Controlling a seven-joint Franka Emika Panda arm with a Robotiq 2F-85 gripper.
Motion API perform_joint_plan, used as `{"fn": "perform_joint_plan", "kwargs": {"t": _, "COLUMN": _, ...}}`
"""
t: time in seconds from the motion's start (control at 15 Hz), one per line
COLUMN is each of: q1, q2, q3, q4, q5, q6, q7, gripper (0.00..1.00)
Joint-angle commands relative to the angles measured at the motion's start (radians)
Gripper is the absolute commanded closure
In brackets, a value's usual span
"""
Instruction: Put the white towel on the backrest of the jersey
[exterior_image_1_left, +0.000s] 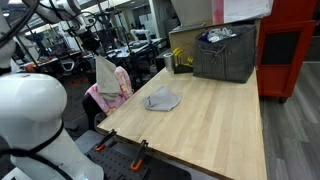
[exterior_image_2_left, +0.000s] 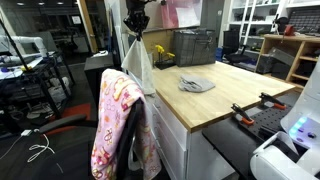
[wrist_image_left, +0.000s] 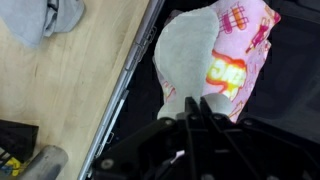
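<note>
The white towel's lower end (exterior_image_2_left: 149, 86) is hanging at the table side of the jersey. I should carry on moving my gripper across the backrest (exterior_image_2_left: 118, 88) until the towel drapes over it.
My gripper (exterior_image_2_left: 136, 32) is shut on the top of a white towel (exterior_image_2_left: 140, 68), which hangs down from it above the chair backrest. The backrest is draped with a pink patterned cloth (exterior_image_2_left: 115, 125). In an exterior view the towel (exterior_image_1_left: 106, 73) hangs just over the pink cloth (exterior_image_1_left: 112, 92) at the table's edge. In the wrist view the fingers (wrist_image_left: 195, 108) pinch the towel (wrist_image_left: 185, 65), with the pink cloth (wrist_image_left: 240, 50) beneath it.
A wooden table (exterior_image_2_left: 215, 100) carries a crumpled grey cloth (exterior_image_2_left: 196, 84), also seen in an exterior view (exterior_image_1_left: 162, 99). A dark mesh basket (exterior_image_1_left: 225, 52) stands at the far end of the table (exterior_image_1_left: 210, 120). Clamps (exterior_image_1_left: 140, 150) stand beside the table.
</note>
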Motion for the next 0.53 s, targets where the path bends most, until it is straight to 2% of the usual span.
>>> {"fn": "perform_joint_plan", "kwargs": {"t": 0.0, "q1": 0.027, "q2": 0.047, "q3": 0.008, "q4": 0.087, "q5": -0.025, "q6": -0.052, "q7": -0.027, "gripper": 0.99}}
{"fn": "perform_joint_plan", "kwargs": {"t": 0.47, "q1": 0.086, "q2": 0.108, "q3": 0.01, "q4": 0.188, "q5": -0.045, "q6": -0.09, "q7": -0.02, "gripper": 0.99}}
